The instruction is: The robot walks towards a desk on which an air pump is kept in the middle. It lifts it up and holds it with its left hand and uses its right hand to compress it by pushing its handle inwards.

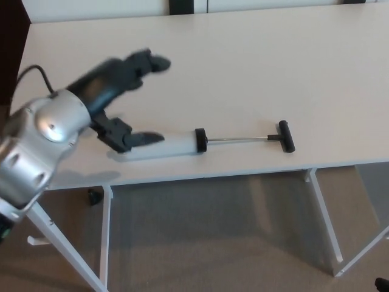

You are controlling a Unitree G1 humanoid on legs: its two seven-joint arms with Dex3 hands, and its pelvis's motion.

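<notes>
The T-handle [285, 137] will slide almost up to the black collar when the robot pushes, because the thin metal rod [237, 140] comes straight out of that collar.
The air pump [176, 145] lies flat near the front edge of the white desk [243, 67]. Its white barrel points left, a black collar [200, 140] caps it, and a thin metal rod runs right to a black T-handle [285, 136], pulled out. My left hand [124, 100] hovers over the barrel's left end, open, with fingers [149, 61] spread above and the thumb [143, 139] low in front of the barrel. It holds nothing. The barrel's left tip is hidden behind the hand. Of my right hand, only a black fingertip shows, at the bottom right corner.
The desk stands on white legs [106, 231] over a beige carpet. A dark strip [185, 6] breaks the white wall behind the desk. A small black object [94, 198] lies on the floor under the desk's left side.
</notes>
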